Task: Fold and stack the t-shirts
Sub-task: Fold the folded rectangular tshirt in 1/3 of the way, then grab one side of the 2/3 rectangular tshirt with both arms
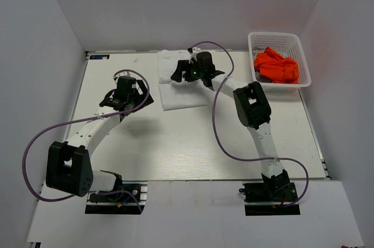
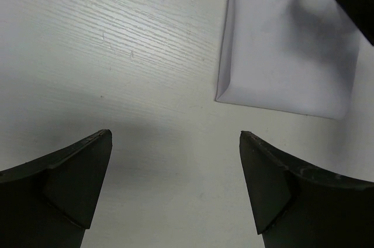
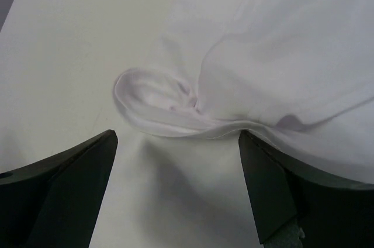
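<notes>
I see the white t-shirt's rumpled hem (image 3: pixel 166 124) curl softly over itself, so when I lift the t-shirt's near edge (image 1: pixel 184 107), it will flop limply toward the t-shirt's far end.
The white t-shirt (image 1: pixel 175 93) lies partly folded on the table's far middle. My right gripper (image 1: pixel 180 71) hovers over its middle, open and empty; the right wrist view shows its jaws (image 3: pixel 178 160) wide apart just short of a rumpled, curled hem of the white cloth (image 3: pixel 280 43). My left gripper (image 1: pixel 130 92) is open and empty over bare table left of the shirt; the left wrist view (image 2: pixel 175 160) shows the shirt's neat folded corner (image 2: pixel 286 49) ahead to the right. The orange t-shirt (image 1: pixel 276 65) lies bunched in the basket.
The white lattice basket (image 1: pixel 252 46) stands at the far right corner of the white table (image 1: pixel 175 148). White walls enclose the table on three sides. Purple cables loop off both arms.
</notes>
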`<act>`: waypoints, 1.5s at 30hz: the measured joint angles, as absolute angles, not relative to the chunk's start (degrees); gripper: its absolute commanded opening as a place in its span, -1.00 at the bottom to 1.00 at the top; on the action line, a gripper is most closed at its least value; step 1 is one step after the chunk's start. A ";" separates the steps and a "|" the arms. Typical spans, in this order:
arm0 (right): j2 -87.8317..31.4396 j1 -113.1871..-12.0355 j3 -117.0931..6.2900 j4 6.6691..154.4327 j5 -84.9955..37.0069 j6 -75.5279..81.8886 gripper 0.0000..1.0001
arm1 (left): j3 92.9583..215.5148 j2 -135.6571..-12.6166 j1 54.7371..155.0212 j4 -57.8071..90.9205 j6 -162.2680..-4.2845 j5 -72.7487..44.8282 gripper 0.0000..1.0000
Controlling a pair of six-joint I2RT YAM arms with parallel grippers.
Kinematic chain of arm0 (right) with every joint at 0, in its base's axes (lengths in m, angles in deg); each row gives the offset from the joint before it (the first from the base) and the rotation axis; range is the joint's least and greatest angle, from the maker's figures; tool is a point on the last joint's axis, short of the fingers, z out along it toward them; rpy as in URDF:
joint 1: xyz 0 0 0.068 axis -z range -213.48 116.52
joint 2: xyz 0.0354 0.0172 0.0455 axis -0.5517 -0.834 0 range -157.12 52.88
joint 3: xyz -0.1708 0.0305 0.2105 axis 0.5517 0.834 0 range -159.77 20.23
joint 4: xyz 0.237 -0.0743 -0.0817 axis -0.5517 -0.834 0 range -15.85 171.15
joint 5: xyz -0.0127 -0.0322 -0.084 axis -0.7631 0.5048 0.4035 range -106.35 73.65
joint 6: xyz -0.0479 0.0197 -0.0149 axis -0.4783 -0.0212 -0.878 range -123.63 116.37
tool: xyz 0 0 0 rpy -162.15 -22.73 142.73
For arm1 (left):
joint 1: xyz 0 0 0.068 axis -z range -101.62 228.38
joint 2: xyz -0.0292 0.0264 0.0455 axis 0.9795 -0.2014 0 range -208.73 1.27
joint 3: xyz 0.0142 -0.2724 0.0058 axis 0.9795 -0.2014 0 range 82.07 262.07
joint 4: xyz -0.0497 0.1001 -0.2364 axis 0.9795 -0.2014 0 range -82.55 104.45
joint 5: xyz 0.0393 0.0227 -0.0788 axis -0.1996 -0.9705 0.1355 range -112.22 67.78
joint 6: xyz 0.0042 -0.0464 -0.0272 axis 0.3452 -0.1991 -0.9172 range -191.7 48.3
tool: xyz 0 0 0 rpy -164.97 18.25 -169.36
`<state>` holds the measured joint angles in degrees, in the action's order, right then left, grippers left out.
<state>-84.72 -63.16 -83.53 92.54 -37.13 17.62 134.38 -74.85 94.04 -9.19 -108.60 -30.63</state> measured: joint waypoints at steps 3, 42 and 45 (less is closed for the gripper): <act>-88.37 -63.07 -88.89 93.18 -34.27 19.15 0.81 | 134.38 -75.57 94.04 -9.29 -108.60 -30.63 1.00; -62.62 -56.38 -52.82 81.24 -36.76 21.25 0.60 | 150.91 -107.87 100.16 -3.72 -101.21 -22.39 -0.13; -62.90 -56.38 -52.76 81.29 -37.72 21.93 0.29 | 151.36 -108.57 100.14 -3.24 -101.21 -22.80 -0.33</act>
